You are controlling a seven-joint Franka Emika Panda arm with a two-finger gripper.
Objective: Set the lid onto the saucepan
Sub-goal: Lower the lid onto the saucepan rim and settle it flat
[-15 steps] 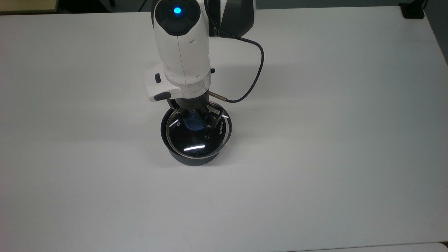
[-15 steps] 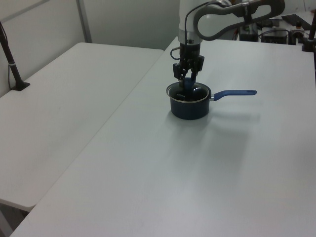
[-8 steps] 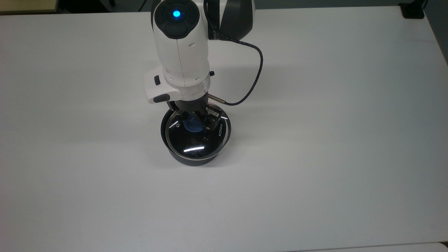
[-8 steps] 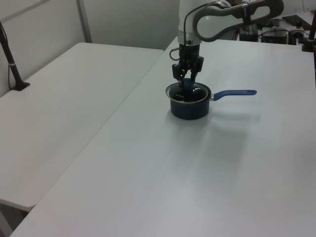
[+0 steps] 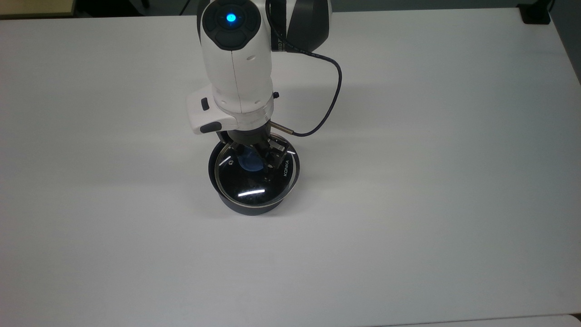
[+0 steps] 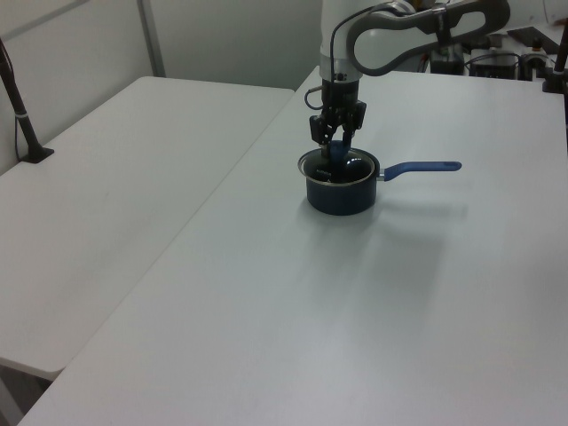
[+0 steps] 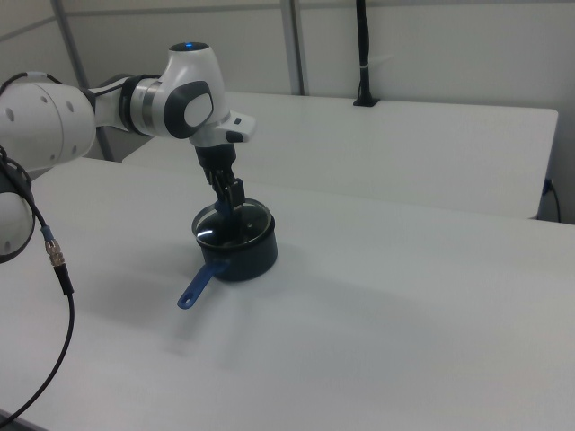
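I expect the lid (image 6: 350, 169) to slide across and settle into place when I push the blue knob, because the glass lid's edge (image 6: 301, 166) sticks out past the saucepan's rim.
The dark saucepan (image 5: 247, 209) stands mid-table, and its long blue handle (image 6: 426, 166) points to the left view's right. On the pan's rim rests the glass lid (image 5: 254, 185), lettering facing up, its blue knob (image 5: 251, 163) partly under the arm. My gripper (image 5: 253, 154) hangs straight down over the knob. It is closed on the knob, with one finger on each side and just above the glass. The right view shows the gripper (image 7: 229, 199) over the lid (image 7: 232, 224) and the saucepan (image 7: 247, 260).
The white table (image 5: 408, 181) spreads wide around the pan. A second white table (image 6: 106, 177) adjoins it at the left view's left. A black cable (image 5: 333, 91) loops off the wrist. A black post (image 7: 362, 54) stands at the far table edge.
The lid has hardly moved and still sits off-centre on the pan. The gripper has not moved.
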